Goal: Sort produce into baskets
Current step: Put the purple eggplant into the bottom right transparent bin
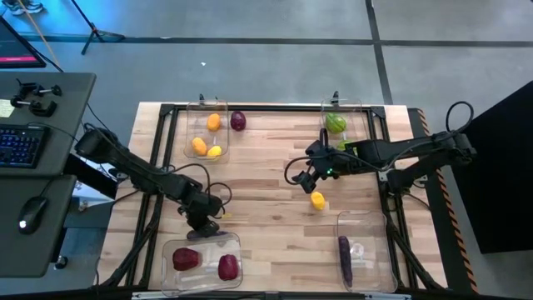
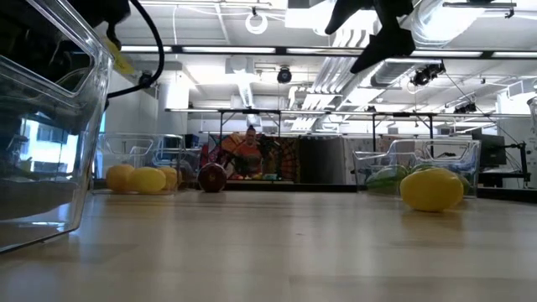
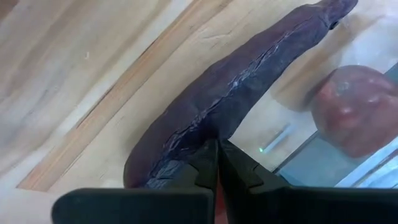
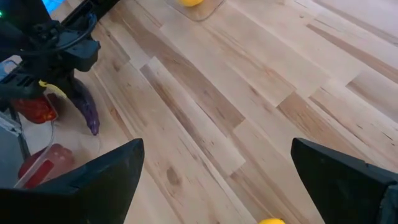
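I can see my left gripper's fingers shut against the side of the long purple piece (image 3: 231, 124), so next I lift them, open them and close them around its thicker end (image 3: 148, 157).
A long dark purple piece (image 3: 249, 87) lies on the table beside the near-left basket (image 1: 201, 243), which holds two dark red lumps (image 1: 185, 259). My left gripper (image 3: 217, 163) stands shut over that piece's near end. My right gripper (image 1: 315, 177) hangs open above mid-table, with a yellow piece (image 1: 317, 199) on the wood just below it. The far-left basket (image 1: 190, 125) holds orange and yellow pieces. The far-right basket (image 1: 360, 117) holds a green one (image 1: 336, 122). The near-right basket (image 1: 379, 258) holds a purple one (image 1: 344, 258). My left gripper's shut fingertips (image 3: 208, 155) come down slanting from above onto the purple piece near its thicker end (image 3: 180, 146), which lies flat on the wood along the basket's wall. No gap shows between the fingers. Whether they pinch any of its skin, I cannot tell.
A dark red piece (image 1: 238, 122) rests on the table just outside the far-left basket. Bare wood stretches across the middle of the table between the baskets. A desk with a keyboard (image 1: 21, 143) and mouse stands off the left edge.
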